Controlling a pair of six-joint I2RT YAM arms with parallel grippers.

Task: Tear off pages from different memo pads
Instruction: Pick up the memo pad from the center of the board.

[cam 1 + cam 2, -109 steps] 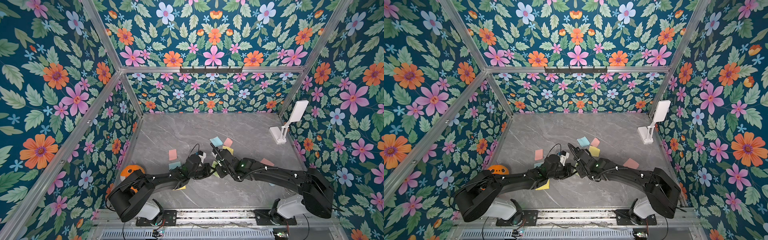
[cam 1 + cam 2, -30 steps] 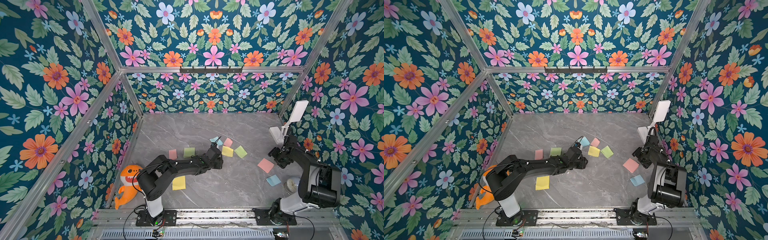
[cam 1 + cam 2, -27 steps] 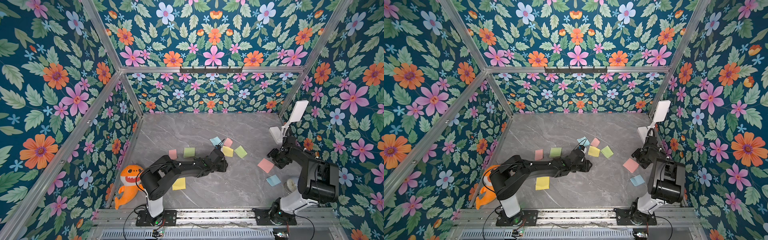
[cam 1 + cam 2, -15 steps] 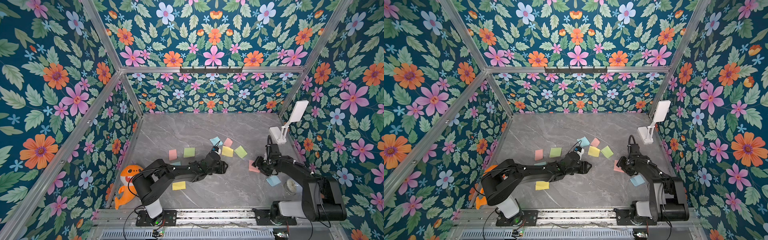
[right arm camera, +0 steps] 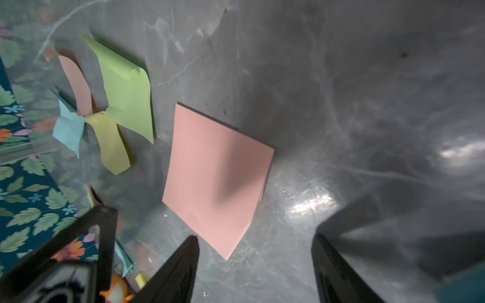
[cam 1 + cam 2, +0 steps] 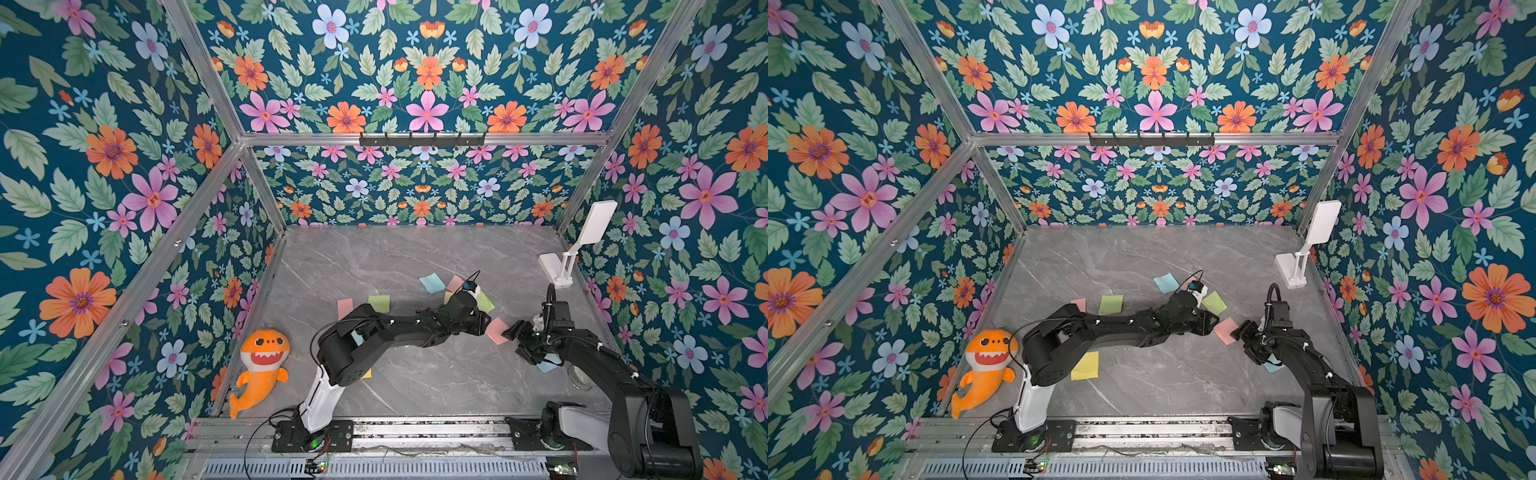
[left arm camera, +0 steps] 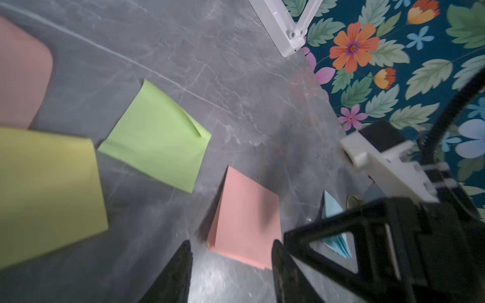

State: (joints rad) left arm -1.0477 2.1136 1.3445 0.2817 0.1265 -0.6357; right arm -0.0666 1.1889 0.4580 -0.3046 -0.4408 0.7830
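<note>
The pink memo pad is lying loose and one corner (image 5: pixel 225 254) points toward my open right gripper, so my left gripper should pinch the pink memo pad's edge on its own side (image 7: pixel 217 217) first.
A pink memo pad (image 6: pixel 497 330) (image 6: pixel 1226 330) lies flat on the grey table, between my two grippers. My left gripper (image 6: pixel 483 325) (image 6: pixel 1212 323) (image 7: pixel 231 262) comes at it from the left, open, and the pad (image 7: pixel 246 217) lies just ahead of its fingertips. My right gripper (image 6: pixel 514 332) (image 6: pixel 1241 331) (image 5: pixel 254 251) faces it from the right, open and empty, with a corner of the pad (image 5: pixel 215 178) pointing between its fingers. Loose curled pages lie behind: blue page (image 6: pixel 432 282), pink page (image 6: pixel 455 283), green page (image 6: pixel 486 302) (image 7: pixel 157 136). The right arm half hides a blue pad (image 6: pixel 547 365).
A green pad (image 6: pixel 379 302), a pink square (image 6: pixel 345 307) and a yellow pad (image 6: pixel 1085 365) lie on the left part of the table. An orange shark plush (image 6: pixel 259 365) sits at the front left, and a white folding stand (image 6: pixel 559 266) stands by the right wall.
My right arm has swung in from the right wall to the pink pad. My left gripper has reached right to the same pad, which now lies slightly further left.
</note>
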